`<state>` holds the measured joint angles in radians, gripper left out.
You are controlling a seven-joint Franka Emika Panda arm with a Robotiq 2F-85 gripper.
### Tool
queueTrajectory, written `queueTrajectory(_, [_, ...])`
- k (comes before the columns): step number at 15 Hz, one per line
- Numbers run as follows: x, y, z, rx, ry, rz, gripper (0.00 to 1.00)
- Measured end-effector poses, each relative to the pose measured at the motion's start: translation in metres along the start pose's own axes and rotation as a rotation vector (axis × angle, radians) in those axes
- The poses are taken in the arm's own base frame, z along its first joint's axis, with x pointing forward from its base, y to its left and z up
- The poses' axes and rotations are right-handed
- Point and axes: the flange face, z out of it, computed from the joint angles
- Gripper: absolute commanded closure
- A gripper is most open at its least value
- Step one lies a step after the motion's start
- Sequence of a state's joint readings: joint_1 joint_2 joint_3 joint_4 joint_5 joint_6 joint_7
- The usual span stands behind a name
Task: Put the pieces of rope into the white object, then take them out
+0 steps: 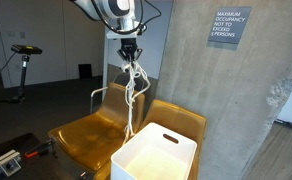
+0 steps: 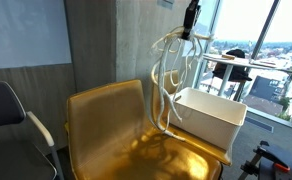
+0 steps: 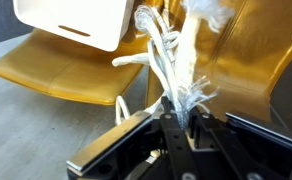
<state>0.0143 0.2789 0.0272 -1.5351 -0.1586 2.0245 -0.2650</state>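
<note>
The ropes' lower ends (image 1: pixel 129 131) are hanging lower than the white bin's rim. My gripper should raise them more and swing over the bin's opening (image 1: pixel 157 152) before it lowers them inside.
My gripper (image 1: pixel 132 52) is shut on a bundle of white rope pieces (image 1: pixel 132 92) and holds them high above the yellow chairs. The ropes hang down in loops, also seen in an exterior view (image 2: pixel 165 75). Their lower ends dangle just above the seat beside the white bin (image 1: pixel 154 153), which stands on a chair seat and shows in another exterior view (image 2: pixel 210 115). In the wrist view the frayed rope ends (image 3: pixel 186 75) stick out between my jaws (image 3: pixel 181 108), with the white bin (image 3: pixel 78 20) far off at the top left.
Two yellow chairs (image 1: pixel 91 135) stand side by side against a concrete wall (image 1: pixel 236 90). A dark chair (image 2: pixel 11 115) stands beside them. A table (image 2: pixel 236 65) and windows lie beyond the bin.
</note>
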Motion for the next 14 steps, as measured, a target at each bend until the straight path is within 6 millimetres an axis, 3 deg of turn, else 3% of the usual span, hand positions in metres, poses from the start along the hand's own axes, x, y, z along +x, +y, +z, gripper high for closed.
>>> queueTrajectory(4, [-0.041,0.068,-0.087,-0.066,0.045,0.119,0.96])
queueTrajectory(10, [-0.126,0.174,-0.200,-0.155,0.066,0.293,0.96])
queueTrajectory(12, [-0.152,0.202,-0.228,-0.182,0.065,0.330,0.96])
queueTrajectory(14, [-0.166,0.220,-0.241,-0.200,0.059,0.355,0.96])
